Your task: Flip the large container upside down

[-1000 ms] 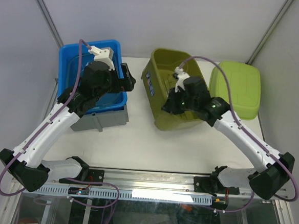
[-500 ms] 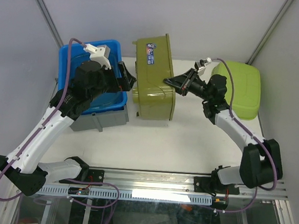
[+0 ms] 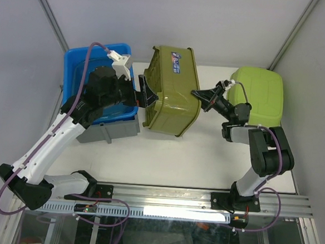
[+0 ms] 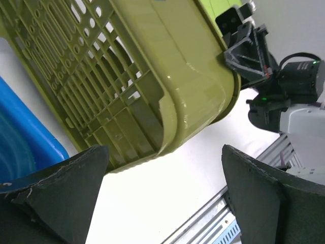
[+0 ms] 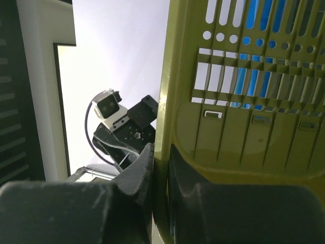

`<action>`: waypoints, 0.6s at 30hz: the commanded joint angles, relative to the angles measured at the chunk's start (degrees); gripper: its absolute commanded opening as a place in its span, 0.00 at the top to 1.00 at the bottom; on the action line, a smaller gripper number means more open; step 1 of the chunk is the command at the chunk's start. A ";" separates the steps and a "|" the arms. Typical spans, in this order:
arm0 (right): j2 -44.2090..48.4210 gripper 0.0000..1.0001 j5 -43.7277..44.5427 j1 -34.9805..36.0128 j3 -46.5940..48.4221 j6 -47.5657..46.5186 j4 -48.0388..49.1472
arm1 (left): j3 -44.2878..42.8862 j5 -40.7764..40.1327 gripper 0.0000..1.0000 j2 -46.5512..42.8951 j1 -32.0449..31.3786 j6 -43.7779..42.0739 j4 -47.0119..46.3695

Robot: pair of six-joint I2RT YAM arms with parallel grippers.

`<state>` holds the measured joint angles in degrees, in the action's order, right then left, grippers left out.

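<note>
The large container (image 3: 177, 92) will tip onto its rim when the robot lowers it, because the container's slotted base (image 3: 154, 78) faces the robot's left gripper and the container's wide rim is opposite.
The large container (image 3: 171, 89), an olive-green crate with a slotted base, hangs steeply tilted over the middle of the table, its wide rim facing right and its base facing left. My right gripper (image 3: 198, 95) is shut on its right rim; in the right wrist view the rim sits pinched between the fingers (image 5: 139, 175) and the slotted wall (image 5: 244, 101) fills the frame. My left gripper (image 3: 146, 93) stands open at the crate's left side. In the left wrist view the crate (image 4: 127, 71) is above the wide-apart fingers (image 4: 61, 188), with nothing between them.
A blue bin (image 3: 80, 66) stands at the back left on a grey box (image 3: 109, 130), right behind my left arm. A lime-green lid (image 3: 259, 98) lies at the back right, beside my right wrist. The metal rail (image 3: 163, 197) runs along the near edge.
The crate has been lifted from lying open side up and rolled over to the right, so its open side faces right. The right wrist has turned with it; the left gripper has come right, up against the crate.
</note>
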<state>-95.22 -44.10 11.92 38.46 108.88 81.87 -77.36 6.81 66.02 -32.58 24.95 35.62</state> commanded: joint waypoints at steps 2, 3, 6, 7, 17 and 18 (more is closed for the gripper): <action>1.75 1.00 -3.45 -3.64 -1.65 3.82 12.09 | 1.04 2.99 0.05 2.76 0.15 -1.43 -4.76; 1.83 1.00 -4.01 -4.26 -2.37 3.92 12.02 | 0.70 3.51 0.07 3.61 0.15 -1.62 -5.25; 1.64 1.00 -4.97 -6.21 -4.89 4.61 12.10 | -0.41 8.50 0.13 6.00 0.14 -1.83 -6.37; 1.41 1.00 -5.49 -6.81 -5.49 4.47 12.09 | -0.54 9.93 0.15 6.80 0.07 -1.81 -6.98; -0.22 1.00 -7.54 -8.52 -7.72 3.49 12.09 | -3.04 15.52 0.24 12.43 -2.97 -3.24 -11.52; -0.33 1.00 -7.59 -8.52 -7.79 3.37 12.09 | -3.38 15.41 0.24 12.85 -3.89 -3.27 -12.10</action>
<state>-95.04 -48.93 3.75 32.03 110.93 84.93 -76.84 19.09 78.06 -33.63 23.20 28.84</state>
